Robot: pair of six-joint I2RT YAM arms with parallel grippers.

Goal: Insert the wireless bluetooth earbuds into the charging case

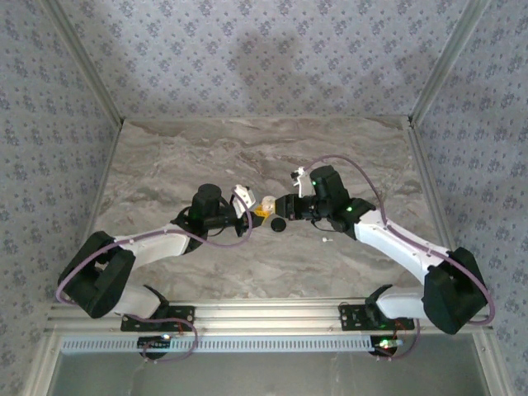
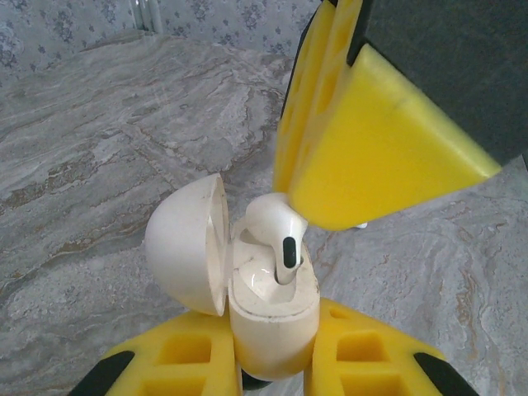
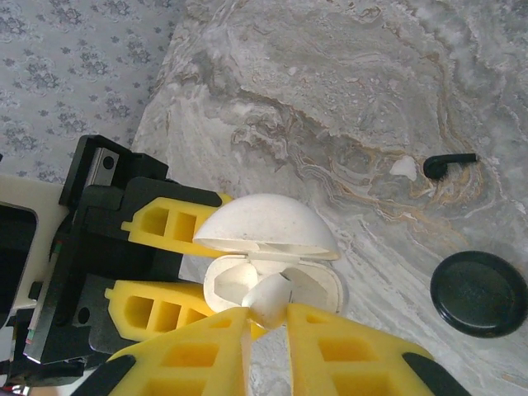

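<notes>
The earbud is tipped over the case's rim with its stem at an angle in the slot (image 2: 285, 266). My right gripper should therefore open, move back and turn the earbud's head (image 2: 271, 218).
The charging case (image 2: 272, 322) stands upright between my left gripper's (image 2: 274, 346) yellow fingers, which are shut on its base. Its domed lid (image 2: 186, 243) hangs open to the left. One white earbud (image 2: 275, 228) is pinched in my right gripper (image 3: 269, 320), whose fingers (image 2: 371, 157) reach in from above. The earbud's stem dips into the case's right-hand slot and its head stays above the rim. The left slot (image 3: 231, 280) looks empty. A tiny white piece that looks like the other earbud (image 3: 404, 167) lies on the table. In the top view, both grippers (image 1: 252, 208) (image 1: 280, 206) meet at the case (image 1: 266, 202).
A black round disc (image 3: 478, 293) lies on the marble table (image 1: 181, 165) just right of the case, and a small black stick-like part (image 3: 450, 162) rests beside the loose white piece. Patterned walls enclose the table on three sides.
</notes>
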